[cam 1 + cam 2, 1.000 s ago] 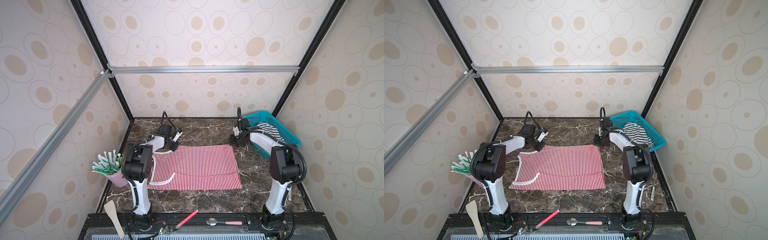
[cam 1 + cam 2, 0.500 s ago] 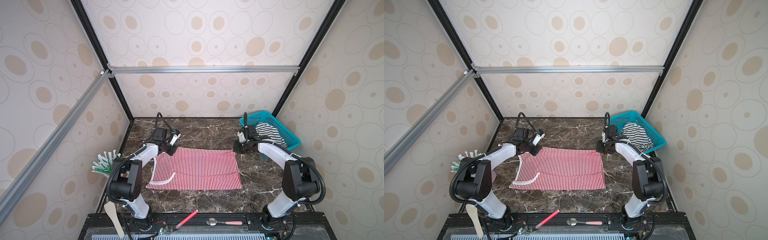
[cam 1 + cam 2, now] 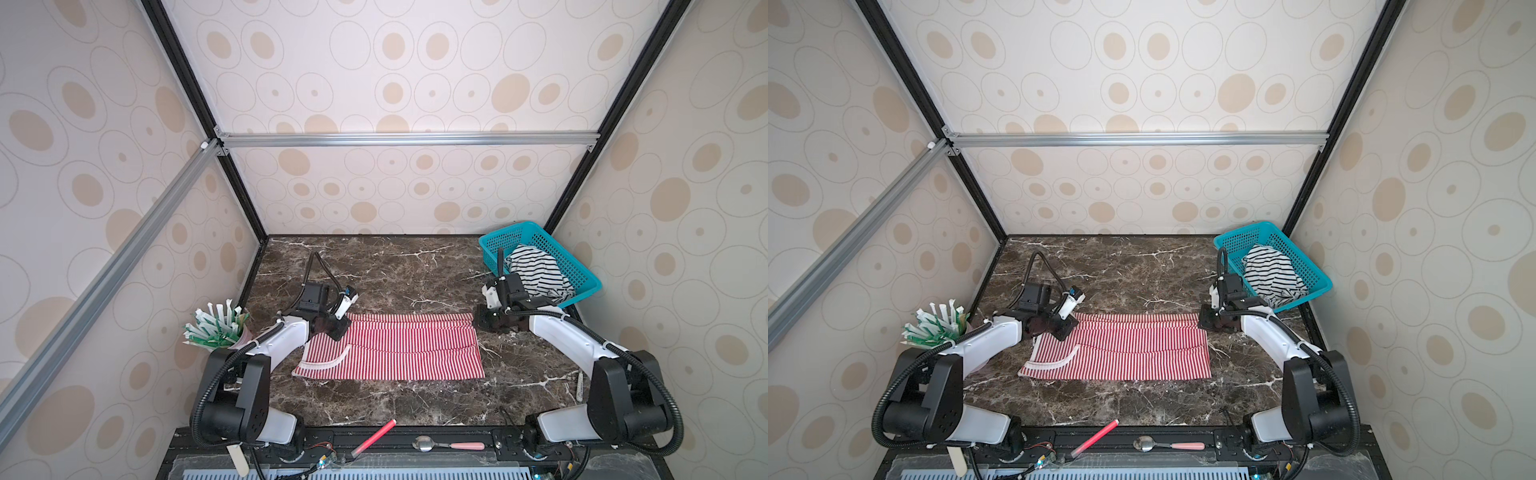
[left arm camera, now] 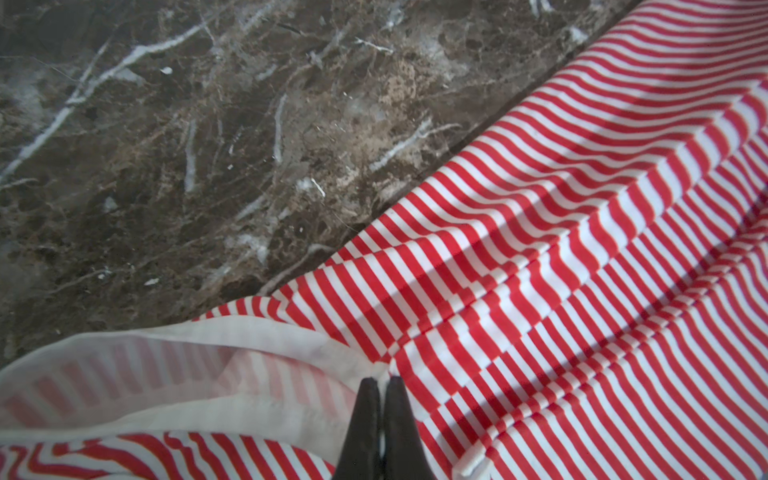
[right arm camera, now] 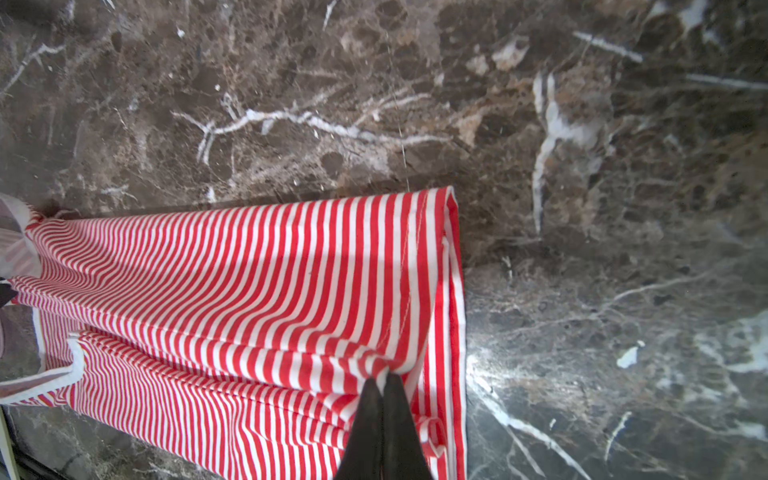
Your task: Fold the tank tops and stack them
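Note:
The red-and-white striped tank top (image 3: 408,348) is lying crosswise. Next, my left gripper swings the tank top's white trim around to the back while my right gripper pulls the hem (image 3: 481,360) toward me.
The red-and-white striped tank top (image 3: 395,353) (image 3: 1125,353) lies spread on the marble table in both top views, its white trim at the left end. My left gripper (image 3: 337,329) (image 3: 1064,329) (image 4: 380,380) is shut on its far left corner by the trim. My right gripper (image 3: 482,322) (image 3: 1206,322) (image 5: 382,378) is shut on its far right corner by the hem, and the cloth bunches at the tips. The black-and-white striped tank top (image 3: 536,274) (image 3: 1271,274) lies crumpled in the teal basket (image 3: 498,241) (image 3: 1237,239).
The basket stands at the back right, just behind my right wrist. A cup of green-and-white sticks (image 3: 216,328) is at the left edge. A red stick (image 3: 374,436), a spoon (image 3: 449,446) and a wooden spatula (image 3: 239,457) lie along the front rail.
Both grippers have come toward the front with the top's far edge, so the cloth looks shorter front to back. Both arms' elbows have dropped lower.

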`<control>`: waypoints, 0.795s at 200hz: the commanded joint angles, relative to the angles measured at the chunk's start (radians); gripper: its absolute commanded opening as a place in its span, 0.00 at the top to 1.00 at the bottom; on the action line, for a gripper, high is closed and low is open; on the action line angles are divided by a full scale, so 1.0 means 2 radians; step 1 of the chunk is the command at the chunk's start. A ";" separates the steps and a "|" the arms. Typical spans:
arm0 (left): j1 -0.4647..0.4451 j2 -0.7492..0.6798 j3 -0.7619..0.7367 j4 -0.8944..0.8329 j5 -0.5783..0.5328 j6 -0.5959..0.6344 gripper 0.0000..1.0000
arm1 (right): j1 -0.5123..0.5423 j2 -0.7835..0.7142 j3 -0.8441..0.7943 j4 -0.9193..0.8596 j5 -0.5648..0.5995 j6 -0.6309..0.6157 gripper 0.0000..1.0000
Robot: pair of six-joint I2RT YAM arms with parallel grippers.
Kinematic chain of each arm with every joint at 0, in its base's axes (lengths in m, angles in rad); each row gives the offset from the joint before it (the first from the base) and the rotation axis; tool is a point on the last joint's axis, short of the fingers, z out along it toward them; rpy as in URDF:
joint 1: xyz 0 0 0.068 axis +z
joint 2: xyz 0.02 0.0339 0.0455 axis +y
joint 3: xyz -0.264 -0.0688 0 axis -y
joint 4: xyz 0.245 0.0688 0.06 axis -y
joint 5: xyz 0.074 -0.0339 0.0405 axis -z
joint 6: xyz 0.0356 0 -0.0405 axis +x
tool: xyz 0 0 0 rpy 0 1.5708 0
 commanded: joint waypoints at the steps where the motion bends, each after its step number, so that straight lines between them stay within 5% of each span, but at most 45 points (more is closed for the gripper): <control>1: -0.010 -0.015 -0.017 0.000 -0.013 0.018 1.00 | -0.003 -0.011 -0.017 0.004 0.016 0.005 0.98; 63: -0.058 -0.039 -0.055 0.000 -0.069 0.029 0.96 | -0.003 0.002 -0.038 0.008 0.027 0.010 0.92; 103: -0.058 -0.046 -0.047 -0.016 -0.092 0.032 0.77 | -0.003 -0.022 -0.055 -0.001 0.028 0.020 0.64; 136: -0.058 -0.089 -0.047 -0.020 -0.079 0.037 0.58 | 0.016 -0.056 -0.058 -0.004 0.050 0.023 0.60; 159: -0.064 -0.091 -0.044 -0.018 -0.081 0.037 0.56 | 0.057 -0.044 -0.042 -0.004 0.076 0.034 0.60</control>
